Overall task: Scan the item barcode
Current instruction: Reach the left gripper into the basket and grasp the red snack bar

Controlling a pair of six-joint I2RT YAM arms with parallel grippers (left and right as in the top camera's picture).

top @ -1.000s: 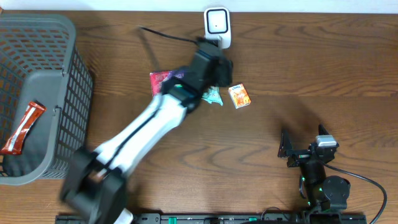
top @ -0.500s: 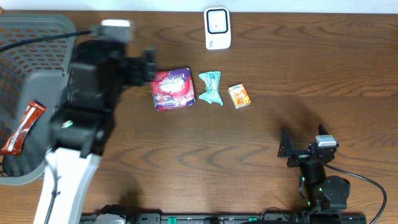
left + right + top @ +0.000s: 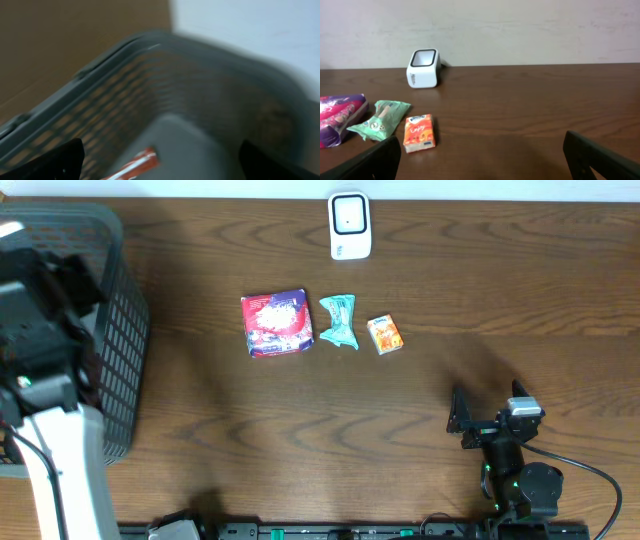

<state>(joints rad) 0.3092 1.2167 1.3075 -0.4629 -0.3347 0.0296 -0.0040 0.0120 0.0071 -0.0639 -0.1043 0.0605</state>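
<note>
My left gripper should continue to go down until its fingers are on both sides of the bar (image 3: 132, 167), because the red snack bar's end (image 3: 149, 156) lies clear on the basket's bottom below my open fingers.
Three items lie in a row mid-table: a red and purple packet (image 3: 277, 323), a teal wrapper (image 3: 339, 320) and a small orange tissue pack (image 3: 385, 334). The white scanner (image 3: 349, 225) stands behind them at the far edge. My left gripper (image 3: 80, 285) hangs open over the grey basket (image 3: 118, 350), apart from the items. In the blurred left wrist view its empty jaws (image 3: 160, 167) frame a red snack bar (image 3: 135, 166) on the basket floor. My right gripper (image 3: 480, 420) rests open at the front right; its view shows the orange pack (image 3: 419, 132) and the scanner (image 3: 423, 67).
The basket fills the table's left end, and its mesh wall (image 3: 125, 105) rises close in front of the left wrist camera. A pale wall runs behind the table's far edge. A cable trails from the right arm's base (image 3: 525, 490).
The left arm has swung from beside the scanner, across the table to the left, and now hangs over the basket. The three items are uncovered. The right arm has not moved.
</note>
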